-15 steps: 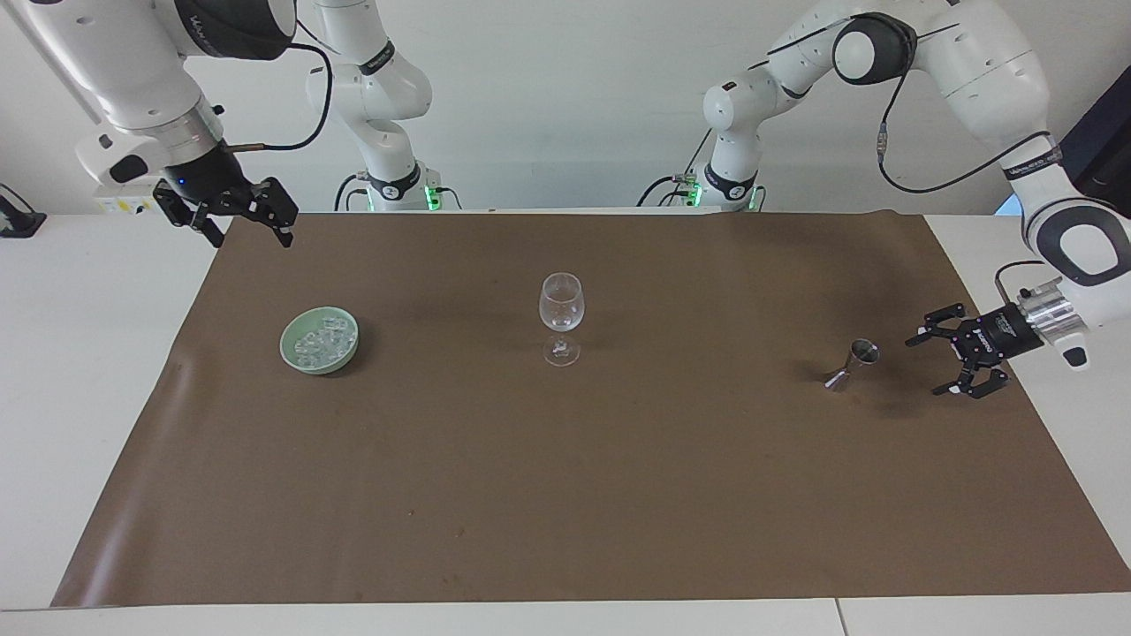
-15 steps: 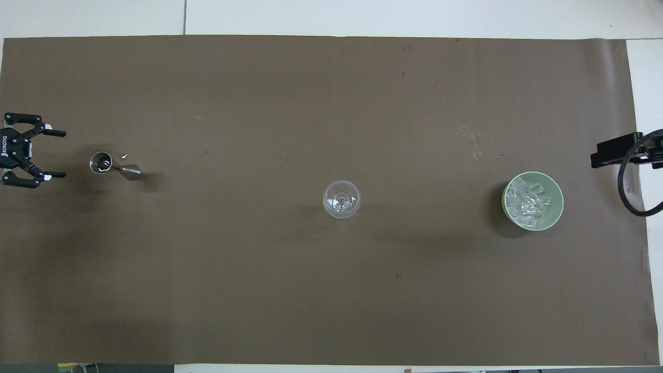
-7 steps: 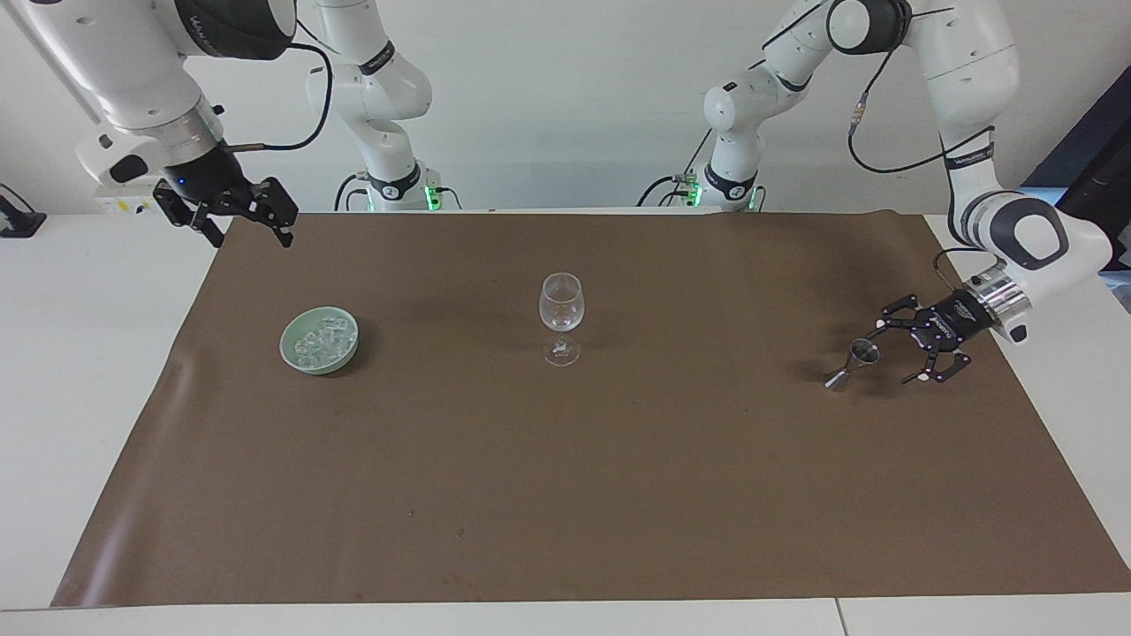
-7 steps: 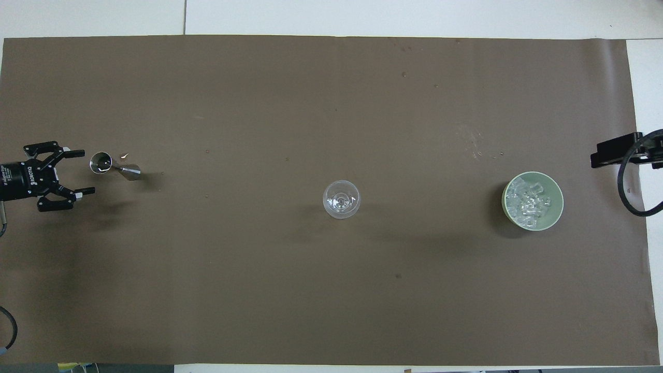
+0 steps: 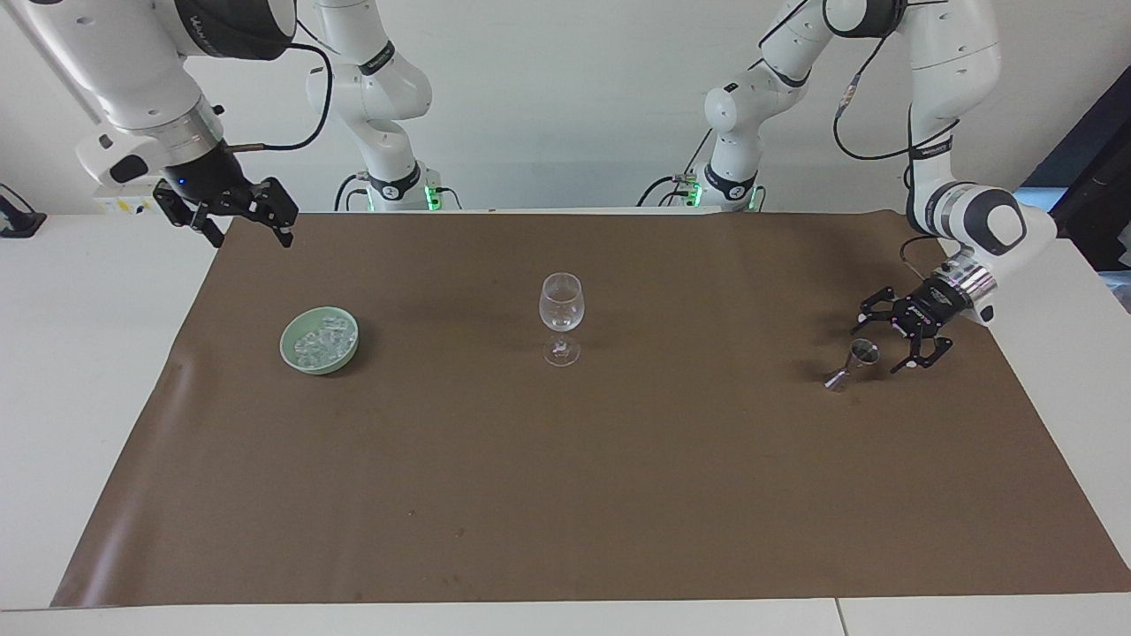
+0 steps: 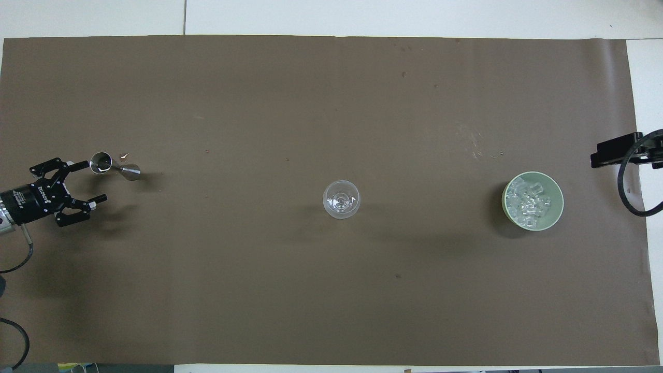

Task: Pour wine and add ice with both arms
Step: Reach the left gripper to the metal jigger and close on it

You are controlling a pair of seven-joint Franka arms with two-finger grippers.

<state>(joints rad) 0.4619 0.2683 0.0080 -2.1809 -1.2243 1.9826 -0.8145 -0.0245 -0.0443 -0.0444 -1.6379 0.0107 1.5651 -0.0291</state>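
Observation:
My left gripper keeps moving in on the jigger (image 5: 864, 352) standing upright and free ahead of the open fingers until they straddle its narrow waist (image 6: 117, 167), then close.
A small steel jigger (image 5: 853, 363) stands on the brown mat toward the left arm's end; it also shows in the overhead view (image 6: 112, 165). I cannot make out the wine in it. My left gripper (image 5: 876, 348) is open close beside the jigger's upper cup, holding nothing; in the overhead view (image 6: 95, 182) one fingertip is near the cup's rim. An empty-looking wine glass (image 5: 561, 305) stands mid-mat (image 6: 341, 199). A green bowl (image 5: 288, 350) holds a heap of ice (image 5: 320, 341) toward the right arm's end (image 6: 529, 202). My right gripper (image 5: 250, 231) waits open over the mat's edge.
The brown mat (image 5: 565, 495) covers most of the white table (image 5: 79, 371). Part of the right gripper and a cable loop (image 6: 629, 194) show at the overhead view's edge beside the bowl.
My left gripper has swung in from the table's end to the jigger, staying open. The right arm, the glass and the bowl have not moved.

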